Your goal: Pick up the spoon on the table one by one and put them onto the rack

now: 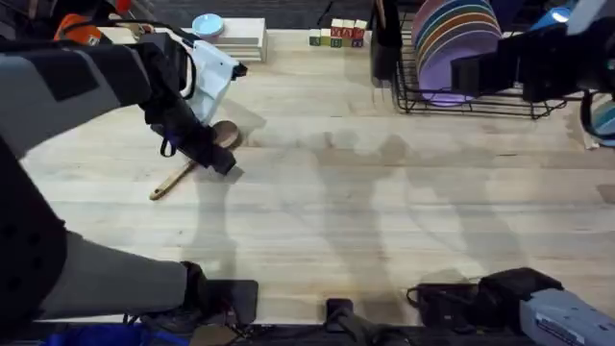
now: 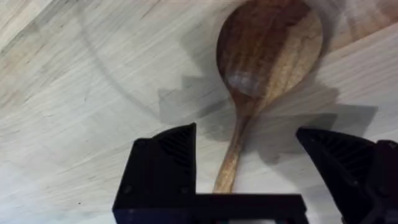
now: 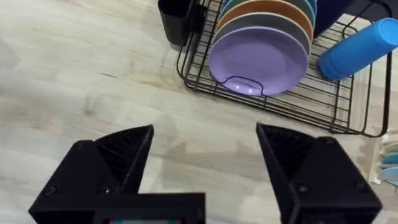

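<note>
The black utensil holder (image 1: 386,43) is much wider than the spoon's thin handle. The brown wooden spoon (image 1: 226,134) will lean to the side when I put it in.
A brown wooden spoon (image 1: 183,173) lies on the light wooden table (image 1: 384,211) at the left, bowl toward the back. My left gripper (image 1: 209,154) hovers low over it, open. In the left wrist view the spoon (image 2: 267,50) has its handle running between the two black fingers (image 2: 168,155), with gaps on both sides. The black wire rack (image 1: 471,101) stands at the back right. My right gripper (image 1: 480,72) hangs in front of it; in the right wrist view it (image 3: 205,155) is open and empty above bare table, short of the rack (image 3: 280,106).
The rack holds a row of coloured plates (image 3: 258,59) and a blue cup (image 3: 357,46); a black utensil holder (image 1: 384,43) sits on its left side. A white slatted stand (image 1: 235,38) with a pale blue disc and small coloured blocks (image 1: 336,37) line the back edge.
</note>
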